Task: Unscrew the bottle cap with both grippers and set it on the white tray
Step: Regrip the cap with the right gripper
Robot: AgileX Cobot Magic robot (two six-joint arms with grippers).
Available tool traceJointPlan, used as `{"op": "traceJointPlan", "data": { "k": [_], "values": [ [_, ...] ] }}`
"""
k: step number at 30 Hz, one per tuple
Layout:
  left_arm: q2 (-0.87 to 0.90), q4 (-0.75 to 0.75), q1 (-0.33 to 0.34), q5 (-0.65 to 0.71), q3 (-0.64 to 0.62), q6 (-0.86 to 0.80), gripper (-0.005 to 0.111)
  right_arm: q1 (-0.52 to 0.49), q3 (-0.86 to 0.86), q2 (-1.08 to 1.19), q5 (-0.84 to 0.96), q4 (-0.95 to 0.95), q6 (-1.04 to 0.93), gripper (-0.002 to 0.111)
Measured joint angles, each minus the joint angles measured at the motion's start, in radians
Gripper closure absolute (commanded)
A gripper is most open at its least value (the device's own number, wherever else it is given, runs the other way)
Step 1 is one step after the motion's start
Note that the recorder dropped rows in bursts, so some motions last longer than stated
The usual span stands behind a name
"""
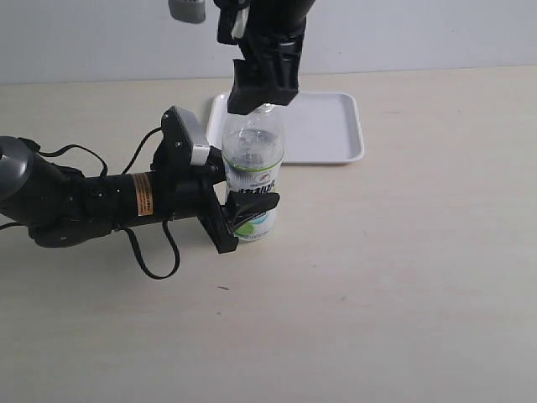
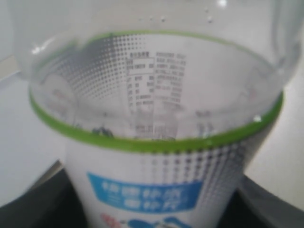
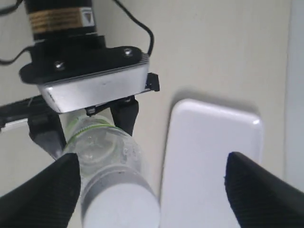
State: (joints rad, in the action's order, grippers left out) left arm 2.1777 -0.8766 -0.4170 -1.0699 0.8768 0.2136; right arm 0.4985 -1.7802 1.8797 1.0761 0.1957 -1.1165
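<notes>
The white bottle cap point(image 3: 122, 202) is near one finger of my right gripper. Next, I center that gripper over the bottle's top point(image 1: 266, 109) before it grips and twists.
The clear bottle point(image 1: 253, 168) with a white-and-green label stands upright on the table, just in front of the white tray point(image 1: 336, 134). My left gripper point(image 1: 247, 214) is shut on the bottle's lower label; its black fingers point(image 2: 33, 204) flank the bottle point(image 2: 156, 142). My right gripper point(image 1: 262, 88) hangs over the bottle's top and hides the cap in the exterior view. In the right wrist view that gripper point(image 3: 152, 190) is open, and the white bottle cap point(image 3: 121, 209) sits on the neck between its fingers, close to one fingertip point(image 3: 45, 194). The tray point(image 3: 213, 156) lies under the other finger.
The left arm's black body with its orange label point(image 1: 141, 195) and looping cables point(image 1: 155, 252) lies across the table on the left. The silver-grey plate of the left gripper point(image 3: 95, 85) shows just left of the bottle. A pale wall runs behind the tray.
</notes>
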Motion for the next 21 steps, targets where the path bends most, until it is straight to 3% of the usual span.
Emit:
{"op": "traceJointPlan", "data": {
  "k": [8, 21],
  "values": [
    [0.000, 0.000, 0.000, 0.000, 0.000, 0.000, 0.107, 0.000, 0.000, 0.000, 0.052, -0.006, 0.448, 0.030],
    [0.000, 0.000, 0.000, 0.000, 0.000, 0.000, 0.107, 0.000, 0.000, 0.000, 0.102, -0.077, 0.833, 0.030]
  ]
}}
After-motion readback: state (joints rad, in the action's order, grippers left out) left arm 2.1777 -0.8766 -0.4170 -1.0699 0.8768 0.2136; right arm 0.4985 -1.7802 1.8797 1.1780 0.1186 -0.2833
